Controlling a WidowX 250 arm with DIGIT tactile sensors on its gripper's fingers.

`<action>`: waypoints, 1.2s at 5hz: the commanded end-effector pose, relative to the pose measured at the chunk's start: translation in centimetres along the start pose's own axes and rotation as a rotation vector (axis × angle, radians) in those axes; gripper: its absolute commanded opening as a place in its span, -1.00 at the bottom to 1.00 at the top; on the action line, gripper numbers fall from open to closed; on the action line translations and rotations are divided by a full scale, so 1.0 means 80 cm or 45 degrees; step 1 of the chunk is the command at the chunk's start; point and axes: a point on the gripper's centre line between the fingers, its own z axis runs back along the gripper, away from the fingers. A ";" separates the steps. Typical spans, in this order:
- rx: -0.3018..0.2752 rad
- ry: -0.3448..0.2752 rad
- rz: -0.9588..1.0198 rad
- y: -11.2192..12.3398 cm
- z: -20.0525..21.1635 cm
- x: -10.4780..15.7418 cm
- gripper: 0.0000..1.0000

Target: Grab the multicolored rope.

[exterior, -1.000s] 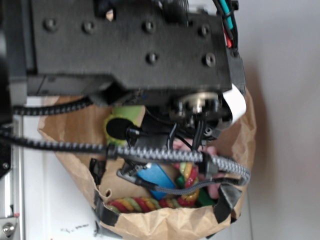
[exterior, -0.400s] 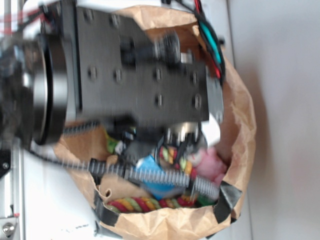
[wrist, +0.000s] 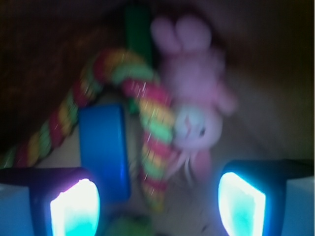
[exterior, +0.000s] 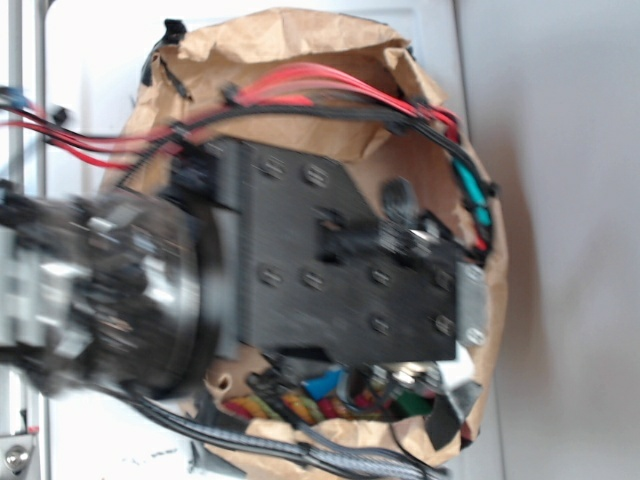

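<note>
My gripper's open fingers are on either side of the multicolored rope's lower tip [wrist: 155, 197] and the blue block. Next, I move down toward the rope's bend [wrist: 147, 94] and close there.
The multicolored rope [wrist: 147, 123], twisted red, yellow and green, curves in an arch inside the paper bag; one leg runs down between my fingers. My gripper [wrist: 158, 201] is open, its glowing pads [wrist: 74, 209] wide apart on either side of the rope's lower end, not touching it. In the exterior view the arm covers most of the bag, and only a short stretch of the rope [exterior: 262, 408] shows near the bag's bottom edge. The gripper itself is hidden there.
A pink plush bunny [wrist: 194, 98] lies right of the rope, touching it. A blue block [wrist: 103, 147] sits left of the rope and a green thing [wrist: 129, 227] lies below it. The brown paper bag [exterior: 290, 40] rings everything. Red and black cables [exterior: 320, 85] cross the bag.
The arm has swung toward the bag's lower edge and down into the bag, covering most of its contents. The view is blurred by motion.
</note>
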 end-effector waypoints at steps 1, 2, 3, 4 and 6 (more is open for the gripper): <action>0.044 -0.107 -0.186 -0.026 0.002 0.037 1.00; 0.017 -0.160 -0.319 -0.063 0.006 0.026 1.00; 0.038 -0.168 -0.336 -0.068 0.021 0.006 1.00; 0.008 -0.231 -0.315 -0.028 0.049 -0.010 1.00; -0.003 -0.236 -0.309 0.013 0.041 -0.002 1.00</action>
